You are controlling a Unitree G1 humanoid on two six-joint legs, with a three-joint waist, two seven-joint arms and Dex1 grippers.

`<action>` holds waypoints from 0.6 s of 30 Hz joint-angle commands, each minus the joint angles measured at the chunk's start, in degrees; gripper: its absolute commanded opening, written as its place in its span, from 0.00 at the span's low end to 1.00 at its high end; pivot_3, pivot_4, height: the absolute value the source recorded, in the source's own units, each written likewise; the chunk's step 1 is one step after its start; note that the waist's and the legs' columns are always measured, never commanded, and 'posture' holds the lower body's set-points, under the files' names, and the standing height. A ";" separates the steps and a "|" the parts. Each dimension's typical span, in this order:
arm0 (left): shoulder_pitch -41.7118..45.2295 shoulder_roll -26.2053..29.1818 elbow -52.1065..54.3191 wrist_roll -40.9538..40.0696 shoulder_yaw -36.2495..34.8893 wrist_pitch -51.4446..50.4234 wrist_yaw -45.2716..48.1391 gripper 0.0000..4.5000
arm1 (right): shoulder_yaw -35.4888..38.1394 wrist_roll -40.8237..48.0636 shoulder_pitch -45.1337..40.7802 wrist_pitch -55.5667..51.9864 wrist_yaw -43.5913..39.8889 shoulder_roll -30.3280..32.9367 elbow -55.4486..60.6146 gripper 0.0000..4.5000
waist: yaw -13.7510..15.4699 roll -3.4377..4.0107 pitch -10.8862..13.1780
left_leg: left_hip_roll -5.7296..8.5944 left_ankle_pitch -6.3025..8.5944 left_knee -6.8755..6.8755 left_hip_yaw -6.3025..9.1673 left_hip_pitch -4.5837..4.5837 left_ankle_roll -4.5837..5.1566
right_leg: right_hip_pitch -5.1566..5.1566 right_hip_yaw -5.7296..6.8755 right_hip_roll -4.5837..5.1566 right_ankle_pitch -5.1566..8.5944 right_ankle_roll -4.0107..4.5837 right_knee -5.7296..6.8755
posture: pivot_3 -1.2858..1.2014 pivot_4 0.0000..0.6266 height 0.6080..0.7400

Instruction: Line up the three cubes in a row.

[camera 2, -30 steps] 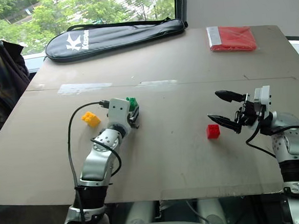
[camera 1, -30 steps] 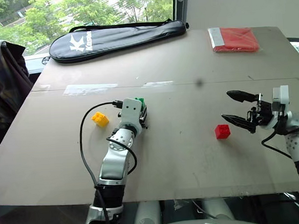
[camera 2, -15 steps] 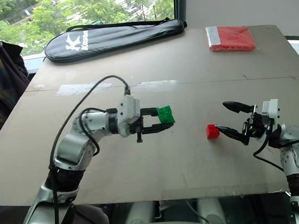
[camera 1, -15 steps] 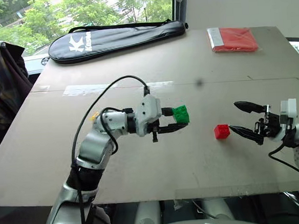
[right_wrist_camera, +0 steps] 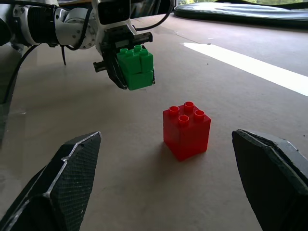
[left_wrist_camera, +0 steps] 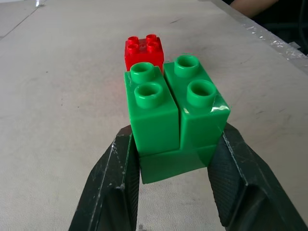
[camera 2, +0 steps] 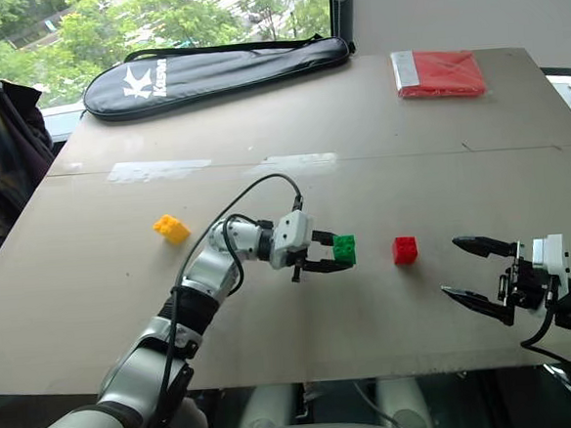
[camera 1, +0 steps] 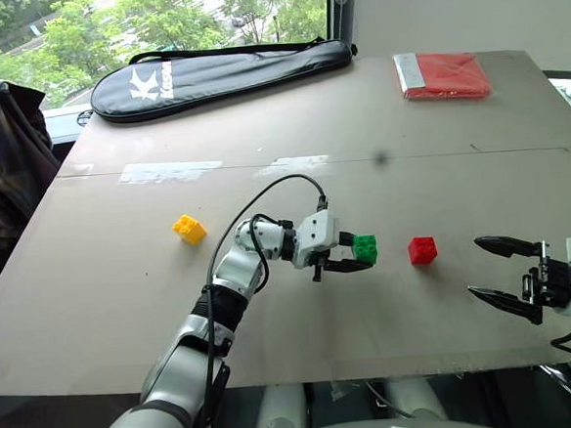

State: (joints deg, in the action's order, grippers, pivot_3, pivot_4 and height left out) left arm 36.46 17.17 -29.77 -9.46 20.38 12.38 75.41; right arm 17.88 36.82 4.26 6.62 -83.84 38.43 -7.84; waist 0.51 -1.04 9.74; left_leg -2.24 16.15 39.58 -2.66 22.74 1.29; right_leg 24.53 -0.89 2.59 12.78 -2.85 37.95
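Note:
My left gripper is holding the green cube point(left_wrist_camera: 177, 118) at a slant between its fingers. Next, I put it down and grip the cube's sides squarely before I move it next to the red cube.
My left gripper point(camera 1: 359, 252) is shut on the green cube point(camera 1: 366, 248), holding it just above the table, a short way left of the red cube point(camera 1: 423, 250). In the left wrist view the green cube point(left_wrist_camera: 175, 108) sits between both fingers point(left_wrist_camera: 113, 183), with the red cube point(left_wrist_camera: 144, 49) right behind it. The yellow cube point(camera 1: 190, 228) rests on the table further left. My right gripper point(camera 1: 498, 273) stands open at the right, pointing toward the red cube point(right_wrist_camera: 186, 129) with a gap between them.
A black racket bag point(camera 1: 222, 73) lies along the table's far edge. A flat red folded cloth point(camera 1: 443, 75) sits at the far right corner. A strip of tape point(camera 1: 170, 170) marks the table. A plaid garment point(camera 1: 1, 146) hangs at the left.
My left gripper swung right with the green cube and lowered it close beside the red cube. My right gripper drew back, away from the red cube, still open.

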 commanded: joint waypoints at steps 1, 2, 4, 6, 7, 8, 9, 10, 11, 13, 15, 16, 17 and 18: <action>1.42 -0.75 -2.13 0.09 -1.12 0.71 0.37 0.31 | 1.73 1.60 -0.32 -0.18 -0.84 0.73 1.56 1.00 | 0.06 0.00 0.00 | 0.00 0.00 0.00 0.00 0.00 0.00 | 0.00 0.00 0.00 0.00 0.00 0.01 | 0.52 0.24 0.76; 1.54 -0.92 -2.85 0.29 -1.08 0.81 0.55 0.49 | 1.67 1.72 -0.46 -0.38 -0.87 0.68 1.78 1.00 | 0.06 0.00 0.00 | 0.00 0.00 0.00 0.00 0.00 0.00 | 0.00 0.01 0.00 0.00 0.00 0.00 | 0.52 0.24 0.76; 1.58 -1.14 -4.10 0.75 -0.88 1.39 0.97 0.62 | 1.53 1.83 -0.61 -0.68 -0.73 0.55 2.26 1.00 | 0.06 0.01 0.00 | 0.00 0.00 0.00 -0.01 0.01 0.00 | 0.00 0.00 0.00 0.00 0.00 0.00 | 0.52 0.24 0.76; 1.64 -1.47 -5.26 1.27 -0.83 2.24 0.88 0.84 | 1.53 1.90 -0.72 -0.92 -0.60 0.48 2.55 1.00 | 0.07 0.01 -0.01 | 0.00 0.00 0.00 0.00 0.01 0.00 | 0.00 0.00 0.00 0.00 0.00 -0.01 | 0.52 0.24 0.76; 1.72 -1.69 -5.82 1.45 -0.90 2.48 0.78 0.95 | 1.54 1.87 -0.76 -0.96 -0.56 0.44 2.62 1.00 | 0.11 0.01 -0.01 | 0.00 0.00 0.00 0.00 0.01 0.00 | 0.00 0.01 0.00 0.00 0.00 -0.01 | 0.52 0.24 0.76; 1.81 -1.95 -6.31 1.34 -1.01 2.29 0.96 0.99 | 1.57 1.89 -0.78 -1.01 -0.58 0.42 2.67 1.00 | 0.15 0.01 -0.01 | 0.00 0.00 0.00 0.02 0.02 0.00 | 0.00 0.02 0.00 0.00 0.00 -0.02 | 0.52 0.24 0.76; 1.95 -2.20 -7.03 1.51 -1.20 2.83 0.63 0.99 | 1.57 1.92 -0.72 -1.14 -0.46 0.35 2.90 1.00 | 0.17 0.01 -0.01 | 0.00 0.00 0.00 0.02 0.02 0.00 | 0.00 0.02 0.00 0.00 0.00 -0.02 | 0.52 0.24 0.76; 2.10 -2.42 -7.69 1.78 -1.39 3.55 0.18 0.99 | 1.57 1.94 -0.64 -1.22 -0.38 0.30 3.11 1.00 | 0.19 0.01 -0.01 | 0.00 0.00 0.00 0.02 0.02 0.00 | 0.00 0.02 0.00 0.00 0.00 -0.01 | 0.52 0.24 0.76; 2.29 -2.57 -8.27 2.17 -1.54 4.48 -0.40 0.99 | 1.58 1.97 -0.51 -1.31 -0.23 0.23 3.39 1.00 | 0.19 0.01 -0.01 | 0.00 0.00 0.00 0.02 0.02 0.00 | 0.00 0.02 0.00 0.00 0.00 -0.01 | 0.52 0.24 0.76; 2.61 -2.83 -9.06 2.65 -1.78 5.50 -0.98 0.99 | 1.66 2.00 -0.40 -1.44 -0.08 0.19 3.65 1.00 | 0.19 0.01 -0.01 | 0.00 0.00 0.00 0.02 0.01 0.00 | 0.00 0.02 0.00 0.00 0.00 0.00 | 0.52 0.24 0.76; 3.09 -2.99 -9.77 3.23 -2.04 6.03 -1.92 0.99 | 1.72 1.93 -0.43 -1.44 0.11 0.16 3.69 1.00 | 0.22 0.01 -0.01 | 0.00 0.00 0.01 0.02 0.01 0.00 | -0.01 0.02 0.00 0.00 0.00 0.00 | 0.52 0.24 0.76; 3.32 -3.00 -9.97 3.51 -2.14 5.74 -2.33 0.99 | 1.71 1.87 -0.47 -1.42 0.20 0.14 3.71 1.00 | 0.22 0.01 -0.01 | 0.01 0.00 0.02 0.02 0.01 0.00 | -0.01 0.02 0.00 0.00 0.00 0.00 | 0.52 0.24 0.76; 3.50 -2.91 -9.76 3.98 -2.29 5.54 -3.13 0.99 | 1.69 1.60 -0.59 -1.16 0.52 0.05 3.70 1.00 | 0.21 0.01 -0.01 | 0.01 0.00 0.03 0.02 0.01 0.00 | -0.01 0.02 0.00 0.00 0.00 0.01 | 0.52 0.24 0.76; 3.49 -2.88 -9.20 4.29 -2.52 4.99 -4.20 0.99 | 1.68 1.46 -0.64 -0.99 0.67 0.00 3.70 1.00 | 0.20 0.01 -0.01 | 0.01 0.00 0.03 0.02 0.01 0.00 | -0.01 0.02 0.00 0.00 0.00 0.01 | 0.52 0.24 0.76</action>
State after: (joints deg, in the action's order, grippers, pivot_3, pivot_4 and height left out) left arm 39.40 14.30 -39.49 -5.95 18.64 17.59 72.87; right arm 18.06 37.72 3.79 5.15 -83.35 38.36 -5.53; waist 0.71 -1.02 9.72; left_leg -2.24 16.15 39.61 -2.64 22.75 1.29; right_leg 24.52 -0.88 2.59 12.77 -2.86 37.95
